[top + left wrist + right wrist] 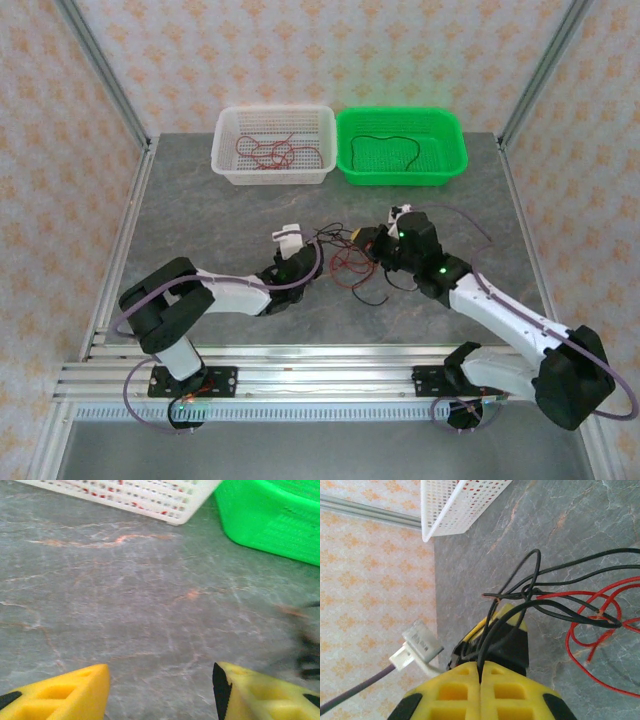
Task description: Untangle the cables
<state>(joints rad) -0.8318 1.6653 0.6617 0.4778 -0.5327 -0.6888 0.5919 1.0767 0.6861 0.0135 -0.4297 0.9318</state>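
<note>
The black cable in my right gripper goes into the knot (525,596). Next, I back off and keep the cable raised while my left gripper reaches into the tangle (332,236).
A loose tangle of thin red and black cables (348,268) lies on the grey table between my two grippers. My right gripper (364,241) (480,667) reaches in from the right and is shut on a black cable (520,612), which runs up from between its yellow fingers into the knot. Red cable loops (590,630) lie on the table beyond. My left gripper (305,252) (160,680) sits just left of the tangle, open, with bare table between its yellow fingers (75,695). Blurred black cables (307,652) show at its right.
A white basket (222,150) (150,500) at the back holds red cables (268,150). Beside it, a green basket (455,150) (270,520) holds a black cable (385,150). My left gripper's wrist camera, with its purple lead, shows near my right fingertips.
</note>
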